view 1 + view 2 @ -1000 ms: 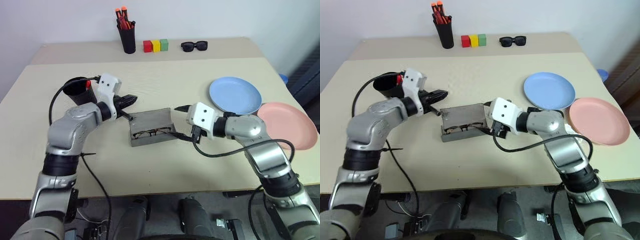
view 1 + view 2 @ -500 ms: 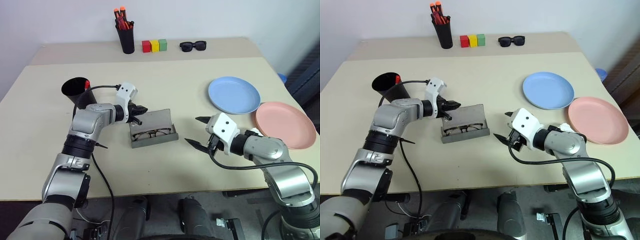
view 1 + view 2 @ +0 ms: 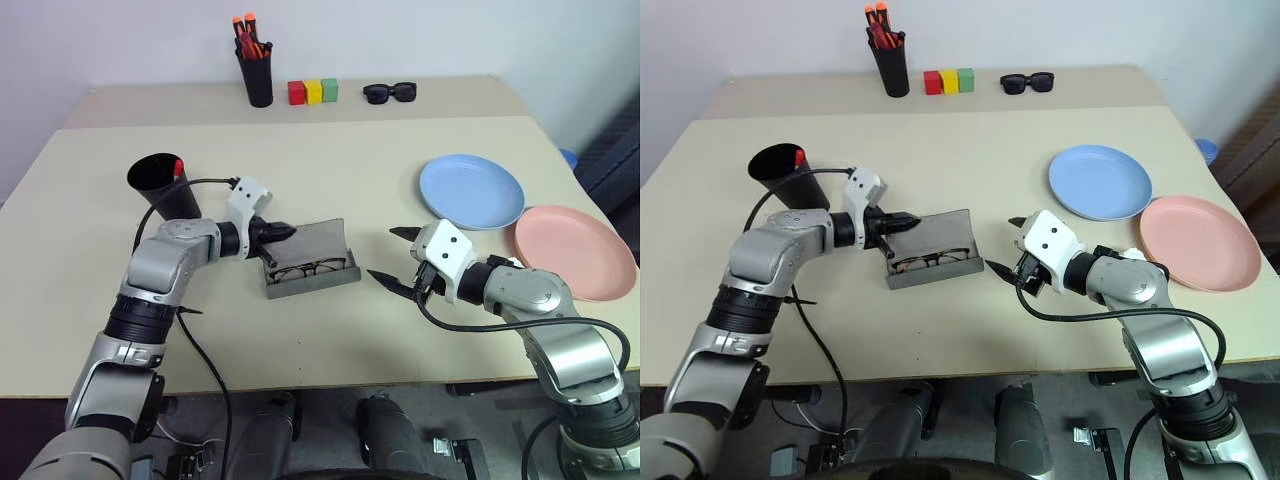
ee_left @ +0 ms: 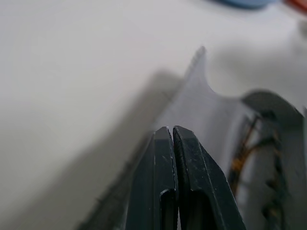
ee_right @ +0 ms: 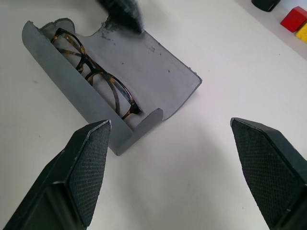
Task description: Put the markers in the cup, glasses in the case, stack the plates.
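The lid is leaning back with the left gripper's fingers at its back corner (image 3: 300,228), so the robot's left gripper should sweep back toward its base to fold the lid over the glasses (image 3: 308,268).
The grey case (image 3: 308,262) lies open mid-table with the tortoiseshell glasses (image 5: 96,76) inside its tray. My left gripper (image 3: 285,231) is shut, with nothing between its fingers, and its tips rest at the back left corner of the raised lid (image 4: 211,110). To the right of the case, apart from it, my right gripper (image 3: 383,253) stands open and empty. The black cup (image 3: 160,185) stands at the left, and a red marker end (image 3: 178,166) pokes above its rim. The light blue plate (image 3: 470,190) and the pink plate (image 3: 575,250) lie side by side at the right.
Along the back edge stand a black pen holder (image 3: 256,70) with red and orange markers, three coloured blocks (image 3: 313,92) and black sunglasses (image 3: 389,93). Bare tabletop (image 3: 330,330) stretches in front of the case.
My right gripper has drawn back from the case's right end, to the right and toward the front. My left gripper has come down to the lid's left corner. The glasses stay in the case.
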Action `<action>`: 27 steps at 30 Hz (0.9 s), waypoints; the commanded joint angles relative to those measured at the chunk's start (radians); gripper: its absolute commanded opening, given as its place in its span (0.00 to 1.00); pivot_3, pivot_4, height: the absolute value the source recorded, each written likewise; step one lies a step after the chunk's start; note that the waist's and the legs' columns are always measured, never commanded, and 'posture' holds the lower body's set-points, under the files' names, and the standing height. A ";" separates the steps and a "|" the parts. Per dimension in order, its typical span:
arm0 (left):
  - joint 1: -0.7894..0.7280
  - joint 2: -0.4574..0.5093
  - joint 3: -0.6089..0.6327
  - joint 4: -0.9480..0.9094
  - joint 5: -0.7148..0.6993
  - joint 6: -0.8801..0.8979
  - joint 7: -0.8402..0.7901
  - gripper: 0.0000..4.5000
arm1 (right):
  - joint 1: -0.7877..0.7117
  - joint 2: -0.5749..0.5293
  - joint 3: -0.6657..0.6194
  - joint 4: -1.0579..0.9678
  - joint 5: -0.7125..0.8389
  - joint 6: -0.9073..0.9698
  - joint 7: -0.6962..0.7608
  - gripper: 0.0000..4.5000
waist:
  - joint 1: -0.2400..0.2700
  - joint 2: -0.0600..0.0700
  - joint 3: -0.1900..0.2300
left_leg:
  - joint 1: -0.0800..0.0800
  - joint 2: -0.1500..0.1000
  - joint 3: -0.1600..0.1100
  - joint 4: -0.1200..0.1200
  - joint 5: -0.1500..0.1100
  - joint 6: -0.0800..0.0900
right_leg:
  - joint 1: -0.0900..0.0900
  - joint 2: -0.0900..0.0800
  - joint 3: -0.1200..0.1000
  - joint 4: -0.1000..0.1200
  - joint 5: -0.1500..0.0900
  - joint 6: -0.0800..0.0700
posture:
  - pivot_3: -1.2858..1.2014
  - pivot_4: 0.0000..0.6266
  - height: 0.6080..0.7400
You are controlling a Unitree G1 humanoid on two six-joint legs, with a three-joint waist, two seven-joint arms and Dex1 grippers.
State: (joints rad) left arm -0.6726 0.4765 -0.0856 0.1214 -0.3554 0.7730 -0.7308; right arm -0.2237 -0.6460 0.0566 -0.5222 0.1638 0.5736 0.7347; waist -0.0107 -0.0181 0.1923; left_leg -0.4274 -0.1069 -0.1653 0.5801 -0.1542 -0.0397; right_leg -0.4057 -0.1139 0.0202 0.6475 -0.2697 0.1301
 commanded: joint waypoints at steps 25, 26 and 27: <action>-0.191 0.035 -0.126 0.324 0.131 -0.147 -0.356 0.01 | 0.066 -0.003 -0.037 -0.048 0.103 -0.035 -0.010 0.90 | -0.003 0.000 0.000 | 0.000 0.000 0.001 0.000 0.000 0.000 | 0.000 0.000 0.000 0.000 0.000 0.000 | 0.52 0.24 1.00; -0.180 0.042 -0.122 0.302 0.124 -0.148 -0.372 0.01 | 0.065 -0.003 -0.036 -0.044 0.103 -0.038 -0.011 0.90 | -0.003 0.000 0.000 | 0.000 0.000 0.001 0.000 0.000 0.000 | 0.000 0.000 0.000 0.000 0.000 0.000 | 0.52 0.24 1.00; -0.166 0.051 -0.118 0.272 0.114 -0.146 -0.390 0.01 | 0.063 -0.003 -0.035 -0.040 0.102 -0.040 -0.011 0.90 | -0.003 0.000 0.000 | 0.000 0.000 0.001 0.000 0.000 0.000 | 0.000 0.000 0.000 0.000 0.000 0.000 | 0.52 0.24 1.00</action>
State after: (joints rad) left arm -0.8468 0.5094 -0.2207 0.4553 -0.2228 0.6399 -1.0872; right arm -0.1549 -0.6461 0.0421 -0.5367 0.2579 0.5538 0.7301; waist -0.0141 -0.0181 0.1923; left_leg -0.4274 -0.1070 -0.1644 0.5805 -0.1541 -0.0396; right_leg -0.4052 -0.1136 0.0198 0.6479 -0.2697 0.1304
